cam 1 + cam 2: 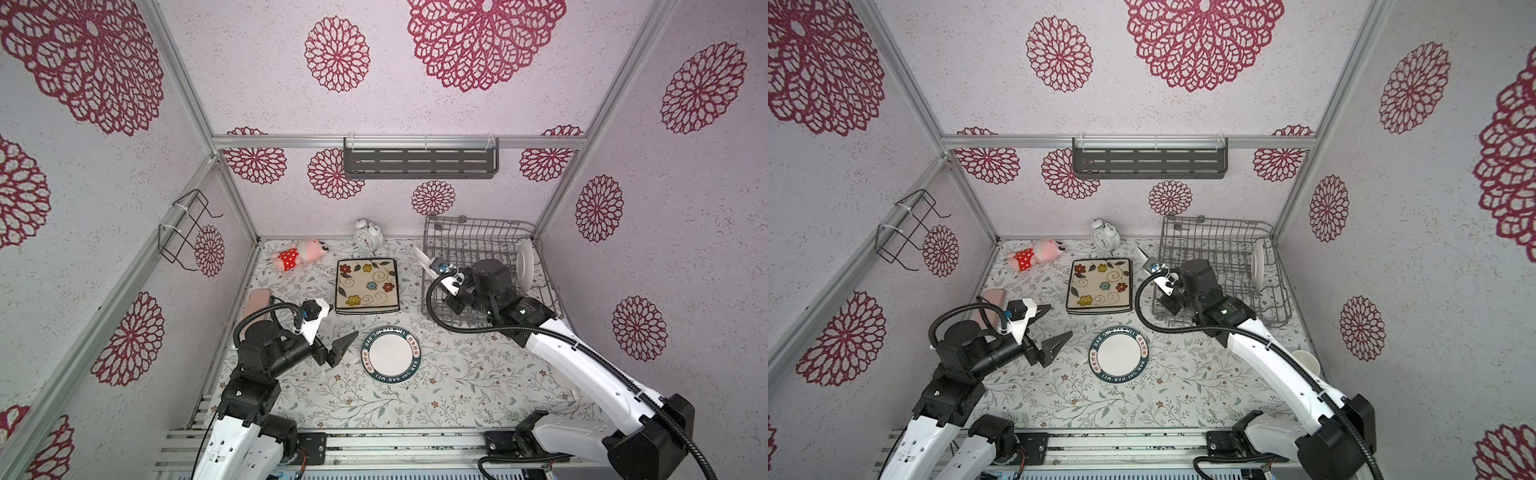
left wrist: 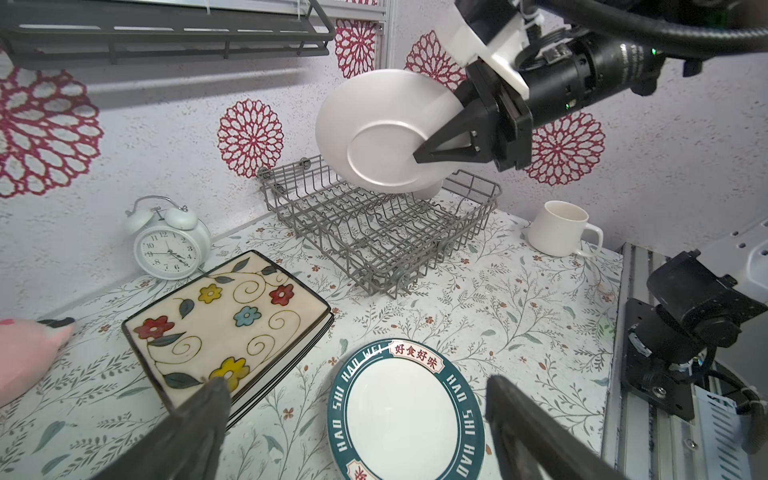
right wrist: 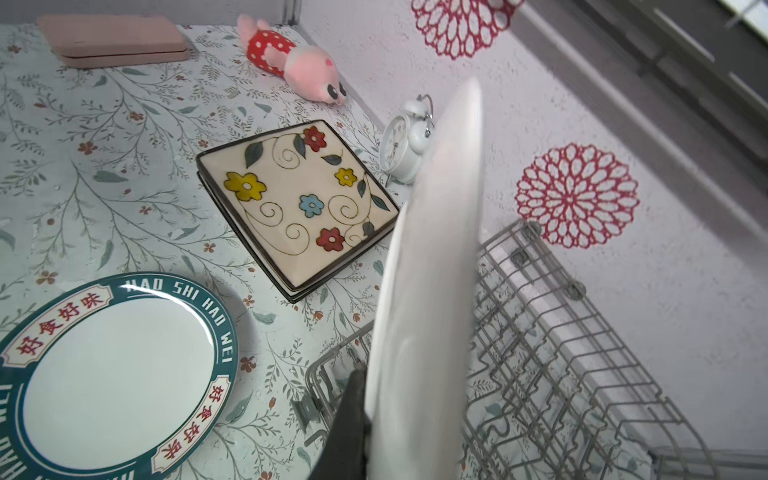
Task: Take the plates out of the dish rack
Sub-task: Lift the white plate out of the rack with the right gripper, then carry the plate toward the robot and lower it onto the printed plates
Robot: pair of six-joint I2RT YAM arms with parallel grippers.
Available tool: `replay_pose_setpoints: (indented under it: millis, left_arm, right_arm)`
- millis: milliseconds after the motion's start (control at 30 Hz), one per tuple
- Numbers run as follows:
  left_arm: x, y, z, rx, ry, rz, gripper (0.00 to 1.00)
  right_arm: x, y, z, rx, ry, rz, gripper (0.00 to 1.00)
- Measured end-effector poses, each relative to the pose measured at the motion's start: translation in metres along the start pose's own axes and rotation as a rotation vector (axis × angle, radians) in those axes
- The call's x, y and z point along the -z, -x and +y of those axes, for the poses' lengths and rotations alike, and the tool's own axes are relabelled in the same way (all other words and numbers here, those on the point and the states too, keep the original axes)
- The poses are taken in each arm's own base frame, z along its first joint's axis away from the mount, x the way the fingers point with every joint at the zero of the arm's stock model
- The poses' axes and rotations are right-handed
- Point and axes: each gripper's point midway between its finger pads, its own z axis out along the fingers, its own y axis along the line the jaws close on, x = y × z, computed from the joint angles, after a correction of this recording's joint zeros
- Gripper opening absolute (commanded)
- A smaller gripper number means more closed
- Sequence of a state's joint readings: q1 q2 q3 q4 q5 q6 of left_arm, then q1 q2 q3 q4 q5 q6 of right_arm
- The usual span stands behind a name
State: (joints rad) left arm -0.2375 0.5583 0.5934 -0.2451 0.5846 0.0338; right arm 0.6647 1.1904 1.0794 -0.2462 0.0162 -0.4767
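The white plate's bottom (image 2: pixel 384 154) faces the teal-rimmed plate (image 1: pixel 390 354), so my right gripper should keep carrying the white plate and tipping it flat until it rests there.
My right gripper (image 2: pixel 417 157) is shut on the edge of a round white plate (image 2: pixel 374 129) and holds it upright, clear above the left side of the grey wire dish rack (image 2: pixel 374 241). In both top views this plate (image 1: pixel 524 266) shows edge-on and the wrist hides the fingers. One dark finger (image 3: pixel 351 419) lies against the plate (image 3: pixel 428 291). A teal-rimmed round plate (image 1: pixel 391 353) lies flat on the table. Behind it sits a stack of square flower-painted plates (image 1: pixel 365 286). My left gripper (image 1: pixel 345 320) hangs open just left of the round plate (image 2: pixel 403 419).
A white alarm clock (image 1: pixel 368 237) and a pink plush toy (image 1: pixel 297 255) sit along the back wall. A pink case (image 1: pixel 257 301) lies at the left edge. A white mug (image 2: pixel 561 228) stands right of the rack. A dark slotted shelf (image 1: pixel 419 160) hangs on the back wall.
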Motion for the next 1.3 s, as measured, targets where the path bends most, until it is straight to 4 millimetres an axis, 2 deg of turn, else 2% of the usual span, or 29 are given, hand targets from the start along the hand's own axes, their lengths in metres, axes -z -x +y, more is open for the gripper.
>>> replay_pose_setpoints:
  millis: [200, 333, 500, 667, 800, 900, 1067, 1300]
  left_arm:
    - [0.004, 0.003, 0.002, -0.01, 0.021, -0.014, 0.97]
    - [0.004, 0.003, 0.003, -0.009, 0.027, -0.013, 0.97]
    - [0.004, 0.003, 0.003, -0.009, 0.028, -0.014, 0.97]
    - [0.008, 0.006, 0.001, -0.02, 0.033, -0.03, 0.97]
    - [0.009, 0.007, 0.001, -0.023, 0.034, -0.035, 0.97]
    - [0.009, 0.005, 0.001, -0.021, 0.034, -0.033, 0.97]
    - [0.008, 0.003, 0.001, -0.018, 0.031, -0.029, 0.97]
    - [0.009, 0.004, 0.0, -0.019, 0.027, -0.033, 0.97]
  right_arm:
    - [-0.005, -0.013, 0.09, 0.292, 0.052, 0.028, 0.01]
    - [-0.004, -0.019, 0.129, 0.487, 0.029, 0.019, 0.0]
    - [-0.018, -0.021, 0.149, 0.663, -0.048, 0.032, 0.0]
    - [-0.034, -0.044, 0.177, 0.806, -0.058, 0.077, 0.0]
    - [-0.039, -0.061, 0.19, 0.886, -0.086, 0.088, 0.0]
    - [-0.04, -0.065, 0.197, 0.915, -0.102, 0.089, 0.0]
    - [-0.04, -0.061, 0.208, 0.925, -0.123, 0.068, 0.0]
    - [-0.046, -0.071, 0.218, 0.955, -0.116, 0.091, 0.01]
